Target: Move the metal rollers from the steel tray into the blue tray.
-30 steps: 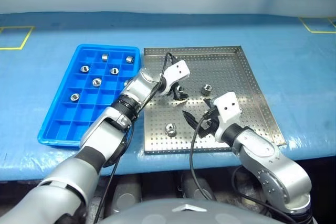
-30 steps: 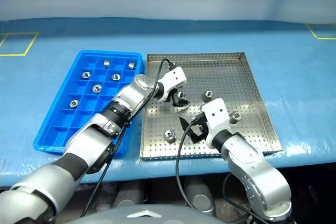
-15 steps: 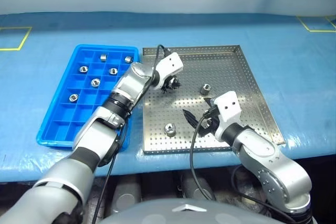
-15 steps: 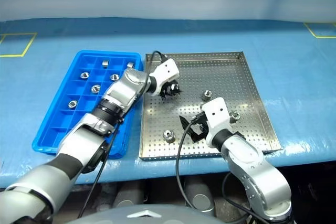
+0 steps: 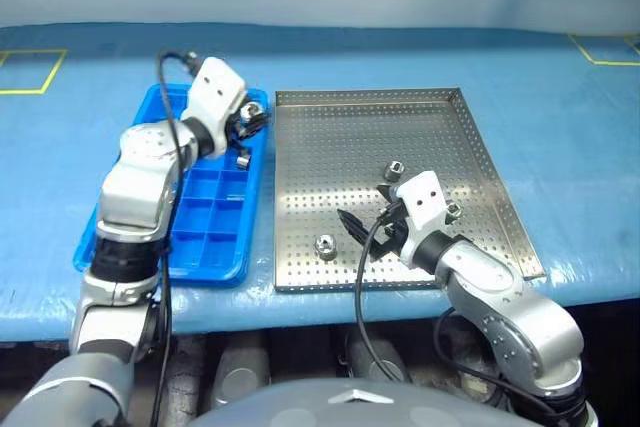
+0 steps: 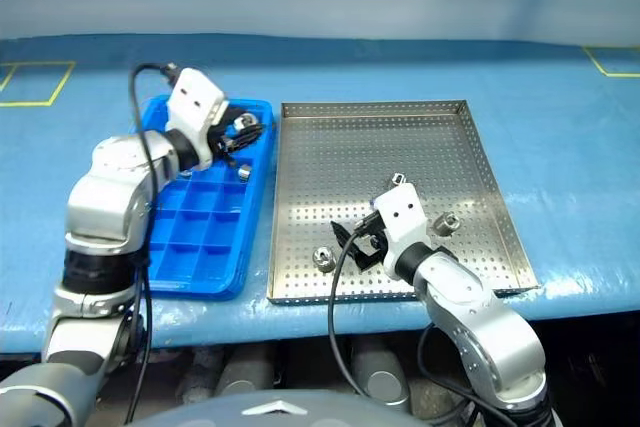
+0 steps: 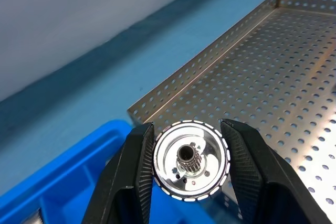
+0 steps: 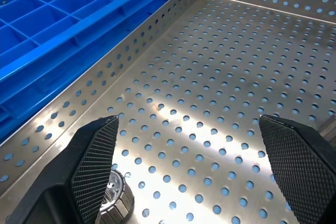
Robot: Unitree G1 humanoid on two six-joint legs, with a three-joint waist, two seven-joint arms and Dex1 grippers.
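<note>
I should keep moving my left gripper to the blue tray's middle compartment (image 5: 202, 185), which is open and empty for the held roller (image 7: 191, 161), and keep lowering until the roller rests inside.
My left gripper (image 5: 250, 119) hovers over the far right part of the blue tray (image 5: 150, 252), shut on a metal roller (image 7: 191, 160) held end-on between its fingers. One roller (image 5: 243, 160) lies in a tray compartment just below it. The arm hides much of the tray. On the steel tray (image 5: 400, 117) three rollers lie loose: front left (image 5: 325, 244), middle (image 5: 394, 169) and right (image 5: 452, 211). My right gripper (image 5: 366, 232) hangs open low over the steel tray's front part, close to the front left roller (image 8: 113, 195), with nothing between its fingers.
Both trays sit side by side on a blue-covered table, the steel tray's front rim near the table's front edge. Yellow tape marks lie at the far left (image 5: 30, 72) and far right (image 5: 600, 47). Black cables run along both forearms.
My left gripper shut on a roller in the steel tray, lifted it and swung left to above the blue tray. The right gripper stayed in place, open.
</note>
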